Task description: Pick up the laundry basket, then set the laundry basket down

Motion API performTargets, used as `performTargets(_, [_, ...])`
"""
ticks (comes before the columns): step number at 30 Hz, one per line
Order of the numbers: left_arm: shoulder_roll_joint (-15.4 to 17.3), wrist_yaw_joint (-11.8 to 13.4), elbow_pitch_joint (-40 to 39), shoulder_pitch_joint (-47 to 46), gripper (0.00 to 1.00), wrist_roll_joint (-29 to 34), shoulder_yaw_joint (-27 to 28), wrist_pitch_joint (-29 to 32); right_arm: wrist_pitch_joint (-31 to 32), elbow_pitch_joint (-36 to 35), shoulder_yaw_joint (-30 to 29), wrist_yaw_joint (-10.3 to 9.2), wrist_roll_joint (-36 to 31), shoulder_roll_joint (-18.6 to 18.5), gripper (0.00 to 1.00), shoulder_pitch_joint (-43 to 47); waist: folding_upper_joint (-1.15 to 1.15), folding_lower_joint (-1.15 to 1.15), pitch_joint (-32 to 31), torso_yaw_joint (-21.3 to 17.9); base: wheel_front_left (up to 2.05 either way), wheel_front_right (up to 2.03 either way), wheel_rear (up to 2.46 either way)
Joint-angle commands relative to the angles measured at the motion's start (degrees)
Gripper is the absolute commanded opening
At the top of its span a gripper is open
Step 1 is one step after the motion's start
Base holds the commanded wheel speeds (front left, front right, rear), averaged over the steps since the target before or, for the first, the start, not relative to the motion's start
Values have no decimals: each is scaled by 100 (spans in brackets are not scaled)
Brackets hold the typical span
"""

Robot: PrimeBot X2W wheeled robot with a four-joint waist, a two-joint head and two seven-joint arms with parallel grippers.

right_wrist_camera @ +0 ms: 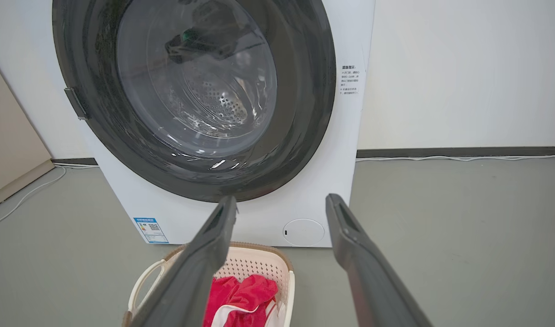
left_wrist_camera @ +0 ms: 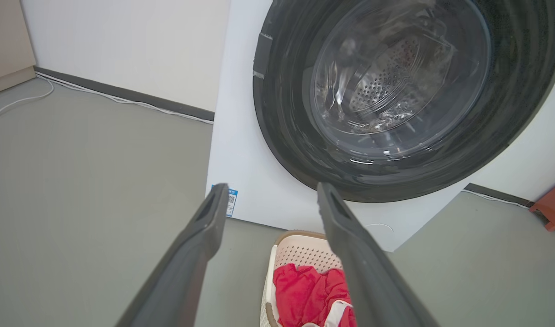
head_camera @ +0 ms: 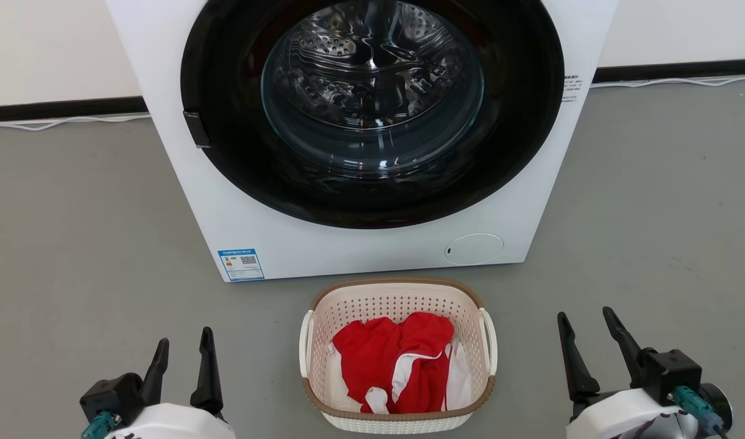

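Note:
The laundry basket (head_camera: pixel 399 355) will come up level with its handles fixed when the robot lifts it, because the white loop handles (head_camera: pixel 305 344) carry on from its brown rim.
The laundry basket (head_camera: pixel 399 299) stands on the grey floor just in front of the washing machine, cream-white with perforated walls, a brown rim band and white loop handles on both sides. Red and white clothes (head_camera: pixel 397 360) lie inside it. My left gripper (head_camera: pixel 183 347) is open at the lower left, well apart from the basket's left handle. My right gripper (head_camera: pixel 586 332) is open at the lower right, clear of the right handle. In the left wrist view the basket (left_wrist_camera: pixel 300 252) shows between the open fingers (left_wrist_camera: pixel 200 240). The right wrist view has the basket (right_wrist_camera: pixel 255 263) low at the left.
A big white washing machine (head_camera: pixel 324 244) with a shut, dark round glass door stands right behind the basket. Grey floor spreads to both sides. White cables (head_camera: pixel 61 122) run along the dark skirting at the wall. A reddish object (left_wrist_camera: pixel 552 211) sits far right in the left wrist view.

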Motion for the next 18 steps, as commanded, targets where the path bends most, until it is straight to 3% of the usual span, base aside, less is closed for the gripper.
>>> performTargets(1, [71,37,-160,-101,100,174,138,-96,-105,-111,148,39,-198,-41,100,-305,0,0,-2,-6,0,0,0])
performTargets(10, [75,44,-158,-86,100,764,150,-246,-255,-58,143,42,-856,-29,100,-332,0,0,16,-37,0,0,0])
performTargets(18, [75,32,-130,-108,100,767,155,-246,-255,-43,76,42,-847,-17,100,-343,0,0,30,-52,0,0,0])
